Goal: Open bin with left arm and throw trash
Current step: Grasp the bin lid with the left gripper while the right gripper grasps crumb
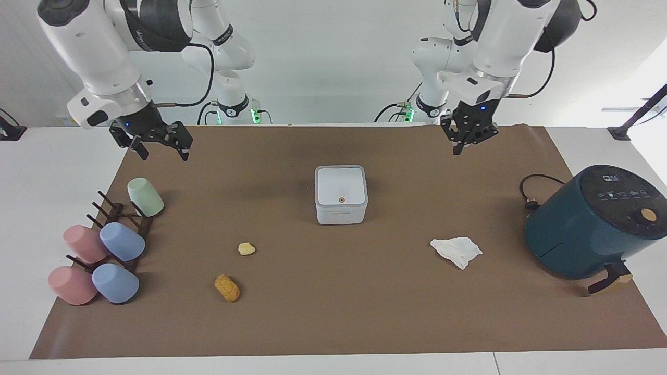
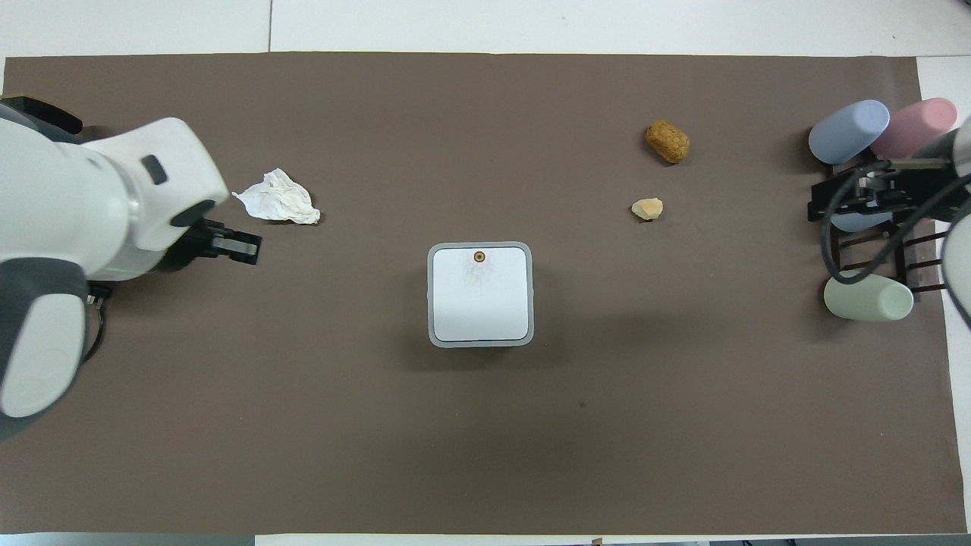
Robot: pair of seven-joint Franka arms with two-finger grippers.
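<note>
The orange dot (image 2: 479,256) sits by one edge of the lid, so the bin's lid (image 2: 480,299) will swing up from that edge and stay standing when I open it.
The white bin (image 1: 341,194) stands mid-mat with its lid shut and its orange dot on the edge farther from the robots; it also shows in the overhead view (image 2: 479,294). The white tissue (image 1: 457,251) (image 2: 277,199) lies toward the left arm's end. The yellow chunk (image 1: 246,248) (image 2: 647,208) and the breaded nugget (image 1: 227,288) (image 2: 667,142) lie toward the right arm's end. My left gripper (image 1: 466,148) (image 2: 246,249) hangs in the air over the mat, apart from the bin and the tissue. My right gripper (image 1: 164,155) (image 2: 850,203) is open and empty, up over the cup rack.
A dark-teal air fryer (image 1: 594,224) with its black cable (image 1: 531,192) stands at the left arm's end. A dark rack with several pastel cups (image 1: 104,250), among them a green cup (image 2: 868,297), stands at the right arm's end. A brown mat (image 1: 333,323) covers the table.
</note>
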